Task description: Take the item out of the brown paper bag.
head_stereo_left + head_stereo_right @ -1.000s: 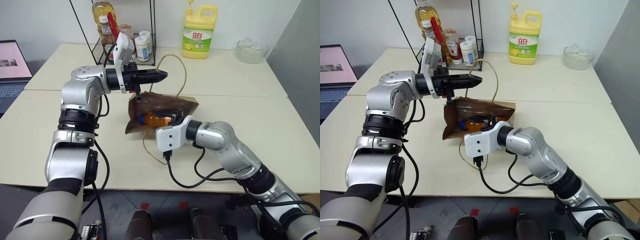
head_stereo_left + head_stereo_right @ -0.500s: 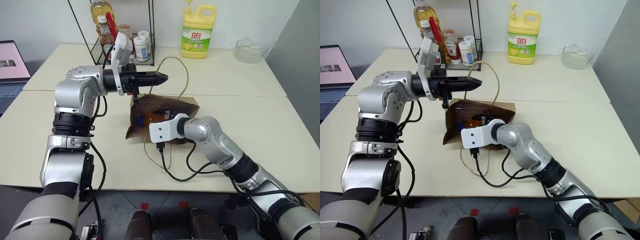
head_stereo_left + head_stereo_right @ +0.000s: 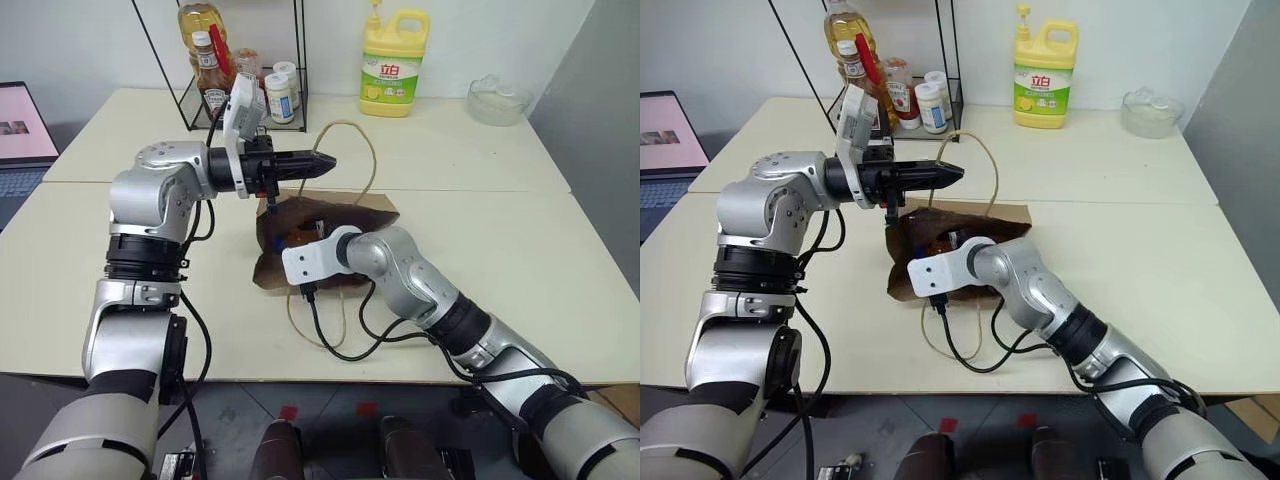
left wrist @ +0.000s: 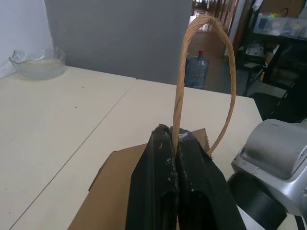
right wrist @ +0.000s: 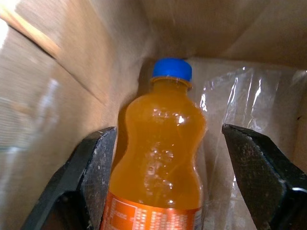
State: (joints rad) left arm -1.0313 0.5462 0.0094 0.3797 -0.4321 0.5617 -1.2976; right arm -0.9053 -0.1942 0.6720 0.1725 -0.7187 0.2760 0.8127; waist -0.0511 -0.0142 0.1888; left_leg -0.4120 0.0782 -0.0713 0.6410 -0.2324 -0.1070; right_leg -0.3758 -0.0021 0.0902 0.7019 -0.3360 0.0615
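Observation:
The open fingers of my right gripper are on both sides of the bottle point(image 5: 160, 136), so I should keep reaching in until they touch the bottle's narrow middle point(image 5: 158, 167), then close them.
The brown paper bag point(image 3: 352, 210) lies on its side on the table, mouth toward me. My left gripper point(image 4: 173, 140) is shut on one twisted-paper handle point(image 4: 207, 72) and holds it up above the bag. My right gripper point(image 5: 165, 134) is inside the bag's mouth and open. Between its two black fingers point(image 5: 91, 172), untouched, lies the item point(image 5: 160, 163), a clear bottle of orange liquid with a blue cap point(image 5: 172, 68). Crinkled clear plastic point(image 5: 225, 100) lies beside the bottle. In the head views the bag hides the right fingertips.
A yellow detergent jug point(image 3: 391, 62) and a glass bowl point(image 3: 497, 100) stand at the table's far side. A wire rack point(image 3: 240, 70) with sauce bottles is at the back, left of centre, a laptop point(image 3: 22, 130) at the left edge. The bag's other handle point(image 3: 300, 318) trails toward the front edge.
My right gripper has pushed farther into the bag's mouth and its fingers have spread wider. The left gripper keeps the handle in about the same place.

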